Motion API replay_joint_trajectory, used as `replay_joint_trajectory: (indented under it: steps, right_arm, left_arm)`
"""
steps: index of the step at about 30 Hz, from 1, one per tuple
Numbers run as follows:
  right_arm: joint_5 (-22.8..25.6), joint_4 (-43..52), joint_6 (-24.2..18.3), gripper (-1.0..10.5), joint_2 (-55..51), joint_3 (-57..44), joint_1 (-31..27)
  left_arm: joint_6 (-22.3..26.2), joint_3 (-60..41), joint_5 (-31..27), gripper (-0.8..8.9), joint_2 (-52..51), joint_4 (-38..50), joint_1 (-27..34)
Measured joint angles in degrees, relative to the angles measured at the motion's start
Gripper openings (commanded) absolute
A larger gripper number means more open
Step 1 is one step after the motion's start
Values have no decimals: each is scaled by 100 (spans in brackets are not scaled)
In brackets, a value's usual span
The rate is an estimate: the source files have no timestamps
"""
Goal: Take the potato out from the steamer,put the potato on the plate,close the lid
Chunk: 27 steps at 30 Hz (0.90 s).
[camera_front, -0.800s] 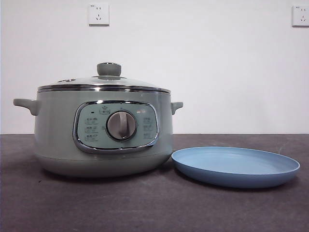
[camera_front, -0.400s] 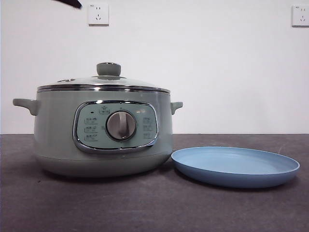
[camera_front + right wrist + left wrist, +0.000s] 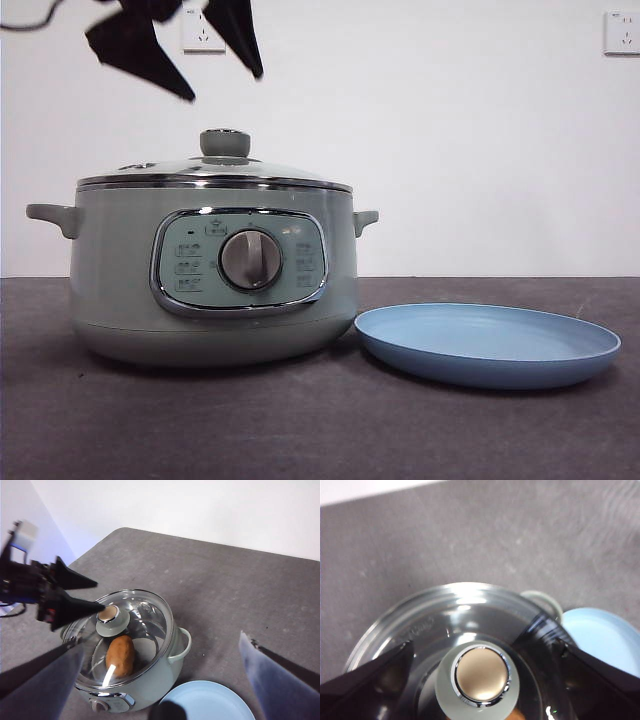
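The glass lid [image 3: 285, 171] will come off in one piece when I lift its knob, because the shiny rim [image 3: 215, 182] goes unbroken all the way around the steamer's top.
The pale green steamer [image 3: 110, 270] stands on the table with the glass lid [image 3: 160, 170] on it. My left gripper [image 3: 224, 87] hangs open above the lid's knob [image 3: 225, 143], apart from it. In the left wrist view the left gripper [image 3: 482, 644] has a jaw on each side of the knob [image 3: 480, 680]. The potato [image 3: 120, 655] lies inside the steamer [image 3: 155, 680], seen through the lid [image 3: 145, 615]. The light blue plate [image 3: 488, 345] lies to the right of the steamer and is empty. My right gripper [image 3: 160, 645] is open and empty, high above the table.
The table [image 3: 320, 430] is dark grey, with a white wall and two sockets [image 3: 204, 30] behind it. The steamer's side handle [image 3: 365, 220] points toward the plate. The left arm [image 3: 30, 587] shows in the right wrist view beside the lid.
My left gripper has come down into the front view from the top left and now hangs open above the lid's knob. The steamer, lid and plate have not moved.
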Motion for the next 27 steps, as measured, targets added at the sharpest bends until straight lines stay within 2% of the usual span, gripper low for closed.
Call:
replay_joint_trajectory:
  steps: [12, 13, 18, 20, 22, 27]
  right_arm:
    - [0, 0, 2, 658, 0, 0, 0]
    - [0, 0, 2, 658, 0, 0, 0]
    - [0, 0, 2, 658, 0, 0, 0]
    - [0, 0, 2, 658, 0, 0, 0]
    - [0, 0, 2, 658, 0, 0, 0]
    - [-2, 0, 2, 658, 0, 0, 0]
  left_arm:
    - [55, 15, -81, 463, 625, -396, -68]
    - [55, 15, -96, 441, 625, -396, -68]
    - [55, 15, -273, 123, 634, -402, -68]
    - [140, 20, -273, 28, 634, -393, -68]
    - [157, 55, -258, -8, 629, -382, -103]
    - [201, 57, -240, -8, 636, -389, -103]
